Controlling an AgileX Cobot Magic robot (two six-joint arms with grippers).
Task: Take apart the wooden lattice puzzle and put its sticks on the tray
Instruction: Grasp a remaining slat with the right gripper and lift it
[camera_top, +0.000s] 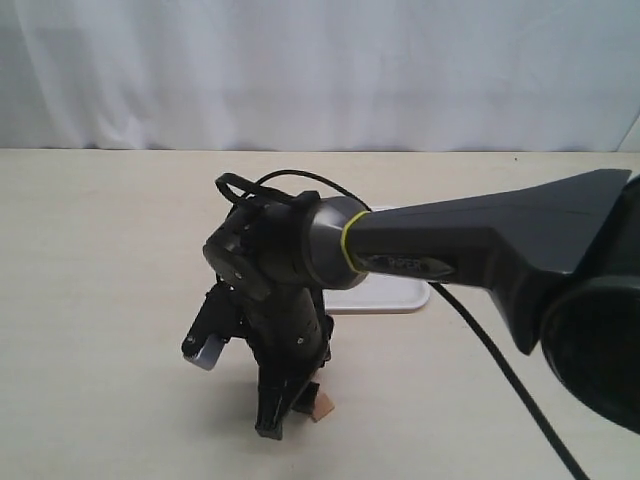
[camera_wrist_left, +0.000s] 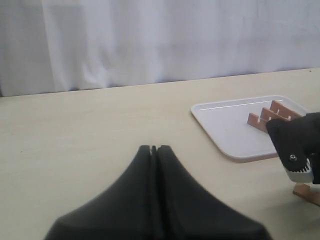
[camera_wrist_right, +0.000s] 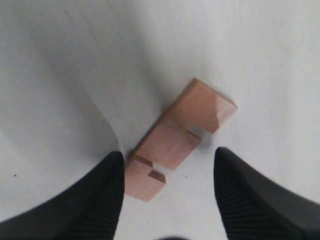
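The notched stick (camera_wrist_right: 172, 140) is at an angle to my right gripper's fingers. Next, I turn the gripper to line it up before I close it on the stick's near end (camera_wrist_right: 143, 179).
No assembled lattice puzzle shows, only separate sticks. One reddish-brown notched stick (camera_wrist_right: 175, 140) lies flat on the table, seen also as the stick (camera_top: 320, 405) under the right arm. My right gripper (camera_wrist_right: 167, 157) is open and points down over it, one finger (camera_wrist_right: 107, 190) at the stick's near end, the other finger (camera_wrist_right: 245, 190) apart from it. The white tray (camera_wrist_left: 225, 125) holds at least two sticks (camera_wrist_left: 270, 114) standing on edge. The tray (camera_top: 395, 295) is mostly hidden behind the right arm in the exterior view. My left gripper (camera_wrist_left: 154, 148) is shut, empty, above bare table.
The right arm (camera_top: 480, 245) stretches across from the right, with a black cable (camera_top: 500, 365) trailing over the table. Its wrist (camera_wrist_left: 297, 145) stands near the tray's corner. A white curtain backs the table.
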